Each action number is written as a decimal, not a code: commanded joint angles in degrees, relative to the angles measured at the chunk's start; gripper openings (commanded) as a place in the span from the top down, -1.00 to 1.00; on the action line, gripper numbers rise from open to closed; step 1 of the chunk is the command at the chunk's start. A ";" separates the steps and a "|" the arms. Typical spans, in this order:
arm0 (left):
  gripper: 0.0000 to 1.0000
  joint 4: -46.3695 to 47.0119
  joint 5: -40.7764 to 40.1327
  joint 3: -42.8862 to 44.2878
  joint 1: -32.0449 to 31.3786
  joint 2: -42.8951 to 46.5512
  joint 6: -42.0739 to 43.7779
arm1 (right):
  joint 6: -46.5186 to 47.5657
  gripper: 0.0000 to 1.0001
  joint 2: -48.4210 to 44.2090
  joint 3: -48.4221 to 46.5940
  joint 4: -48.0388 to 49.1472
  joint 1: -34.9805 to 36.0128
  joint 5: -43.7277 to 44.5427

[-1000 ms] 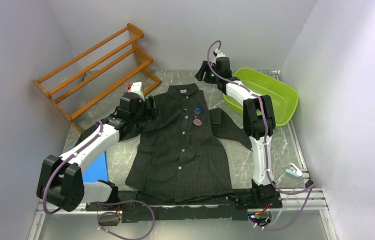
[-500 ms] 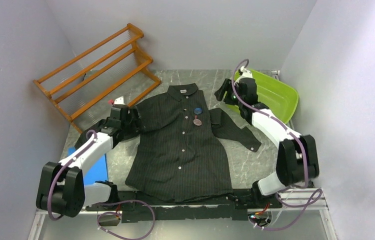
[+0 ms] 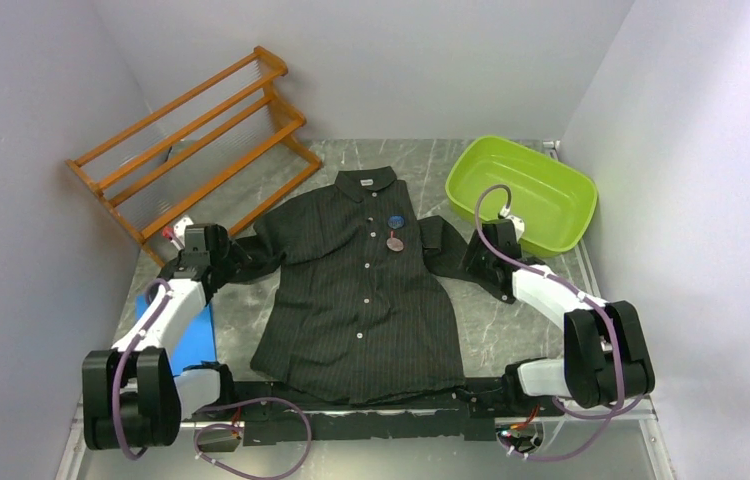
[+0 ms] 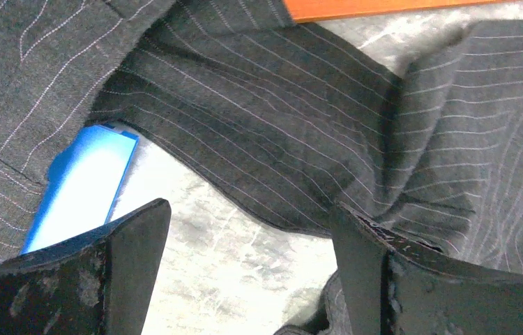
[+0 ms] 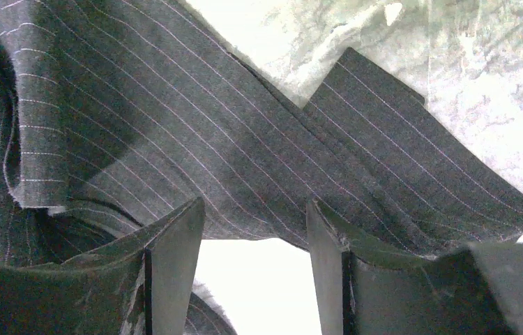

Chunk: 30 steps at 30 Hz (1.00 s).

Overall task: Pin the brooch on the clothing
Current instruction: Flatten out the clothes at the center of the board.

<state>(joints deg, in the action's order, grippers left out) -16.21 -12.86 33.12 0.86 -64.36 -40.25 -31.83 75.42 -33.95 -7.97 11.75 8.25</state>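
The sleeve has a thick fold point(image 4: 426, 132) by the shirt's body, so I should grab the sleeve point(image 4: 157, 132) near the blue sheet with my left gripper and pull it straight.
The clothing point(image 3: 366, 290), a black pinstriped shirt, lies flat and face up on the marble table. A round blue brooch point(image 3: 396, 220) sits on its chest, and a small pinkish oval piece point(image 3: 394, 242) lies just below it. My left gripper point(image 3: 238, 257) hovers low at the shirt's left sleeve point(image 4: 293, 125), open, with bare table and the sleeve's hem between its fingers point(image 4: 133, 265). My right gripper point(image 3: 475, 263) is at the right sleeve point(image 5: 259, 153), open, its fingertips point(image 5: 185, 237) at the cloth's edge and gripping nothing.
A wooden rack point(image 3: 191, 130) leans at the back left. A green basin point(image 3: 526, 195) stands at the back right, just beyond the right arm. A flat blue sheet point(image 3: 191, 340) lies under the left arm, beside the shirt.
Both arms have pulled back from the shirt's shoulders. The left gripper has moved left along the sleeve, and the right one has swung from beside the basin down to the right sleeve.
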 commanded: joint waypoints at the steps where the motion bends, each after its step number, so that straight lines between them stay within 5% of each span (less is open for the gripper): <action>1: -0.82 1.29 2.38 1.12 1.93 -3.51 -2.55 | -2.38 -0.17 0.75 0.55 2.39 -0.18 1.53; 8: -0.86 2.29 4.47 4.91 3.62 -12.52 -3.39 | -3.93 0.10 6.88 0.75 4.81 -0.23 1.78; 14: -0.31 2.89 2.15 5.88 4.03 -17.14 -3.93 | -4.25 0.96 6.82 0.52 4.06 -0.26 4.91; 19: 0.08 4.59 3.55 4.11 5.55 -16.06 -4.06 | -6.35 1.00 3.88 0.43 2.31 -1.34 6.02; 24: 0.73 3.86 3.76 2.68 7.52 -11.37 -3.98 | -7.29 1.00 -2.98 0.70 -0.14 -5.24 7.47; 30: 0.95 2.14 5.83 1.07 11.20 -3.27 -7.57 | -8.35 1.00 -13.59 1.64 -3.14 -9.94 12.61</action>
<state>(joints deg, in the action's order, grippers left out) -13.28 -7.79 34.92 10.35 -73.52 -44.75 -38.61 68.23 -32.91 -9.10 4.01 15.40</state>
